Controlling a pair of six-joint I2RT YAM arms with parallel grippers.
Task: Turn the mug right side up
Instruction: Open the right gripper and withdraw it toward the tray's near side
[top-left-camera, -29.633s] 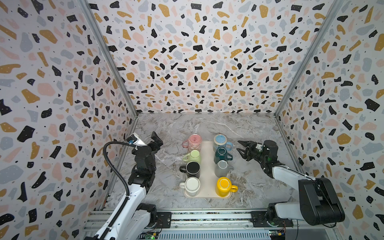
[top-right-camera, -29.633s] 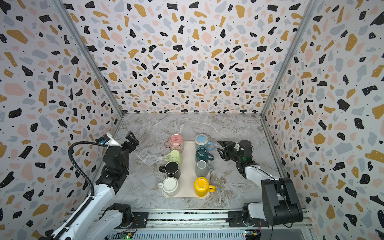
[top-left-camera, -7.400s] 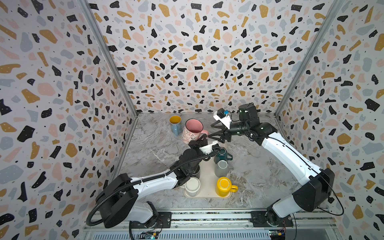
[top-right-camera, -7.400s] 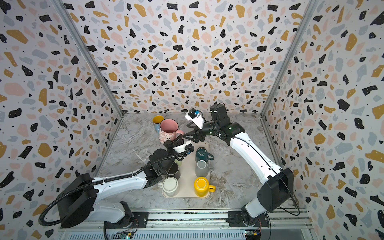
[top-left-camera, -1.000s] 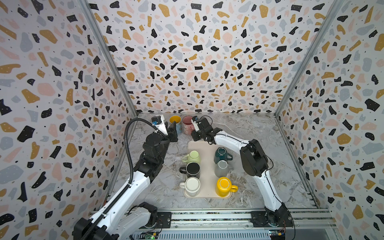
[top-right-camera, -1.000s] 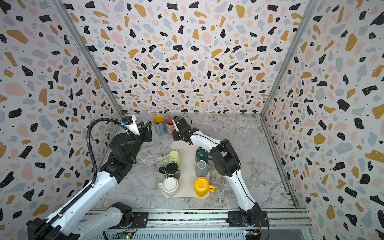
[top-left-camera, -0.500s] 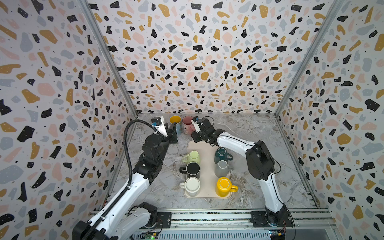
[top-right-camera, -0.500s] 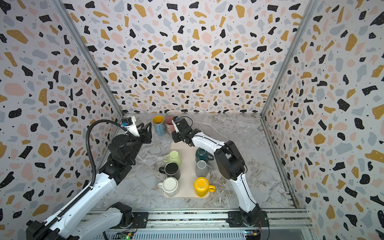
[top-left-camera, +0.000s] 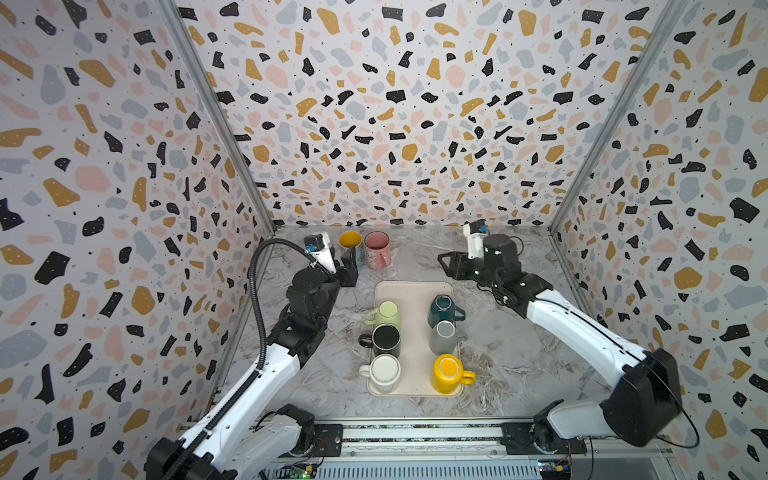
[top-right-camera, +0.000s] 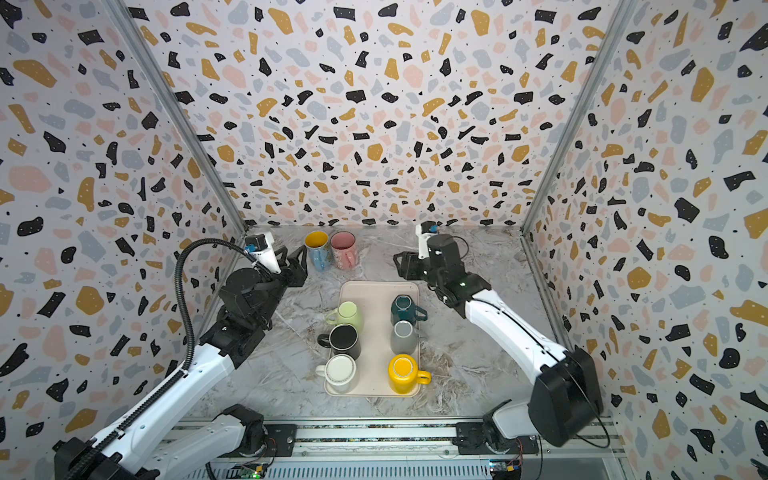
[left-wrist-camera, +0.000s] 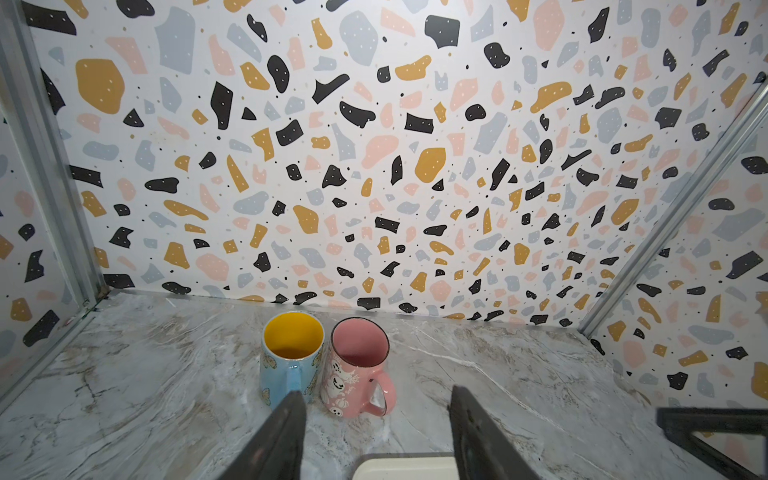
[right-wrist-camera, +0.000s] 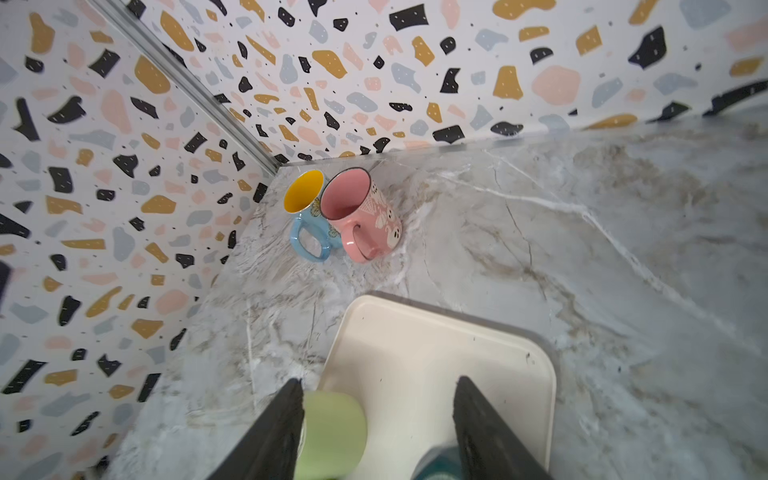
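I keep lowering my right gripper to that handle (top-right-camera: 421, 313) and close it there, as the upside-down dark teal mug's handle (top-left-camera: 460, 314) sticks out past the edge of the tray.
The pink mug (top-left-camera: 377, 249) (top-right-camera: 344, 249) stands upright on the marble table near the back wall, mouth up, handle toward the front. It touches or nearly touches an upright blue mug (top-left-camera: 350, 243) with a yellow inside. My left gripper (top-left-camera: 349, 266) (left-wrist-camera: 377, 392) hangs open and empty just in front of the blue mug. My right gripper (top-left-camera: 446, 266) (right-wrist-camera: 379, 381) is open and empty, well to the right of the pink mug (right-wrist-camera: 357, 212), above the tray's far end.
A cream tray (top-left-camera: 415, 286) in the middle holds several upside-down mugs: light green (top-left-camera: 384, 313), dark teal (top-left-camera: 442, 309), black (top-left-camera: 385, 338), grey (top-left-camera: 442, 336), white (top-left-camera: 384, 372), yellow (top-left-camera: 446, 372). Patterned walls close in the back and both sides.
My right gripper has let go at the pink mug, opened, and drawn back to the right. My left gripper has opened wider, staying near the blue mug. Both mugs stay put.
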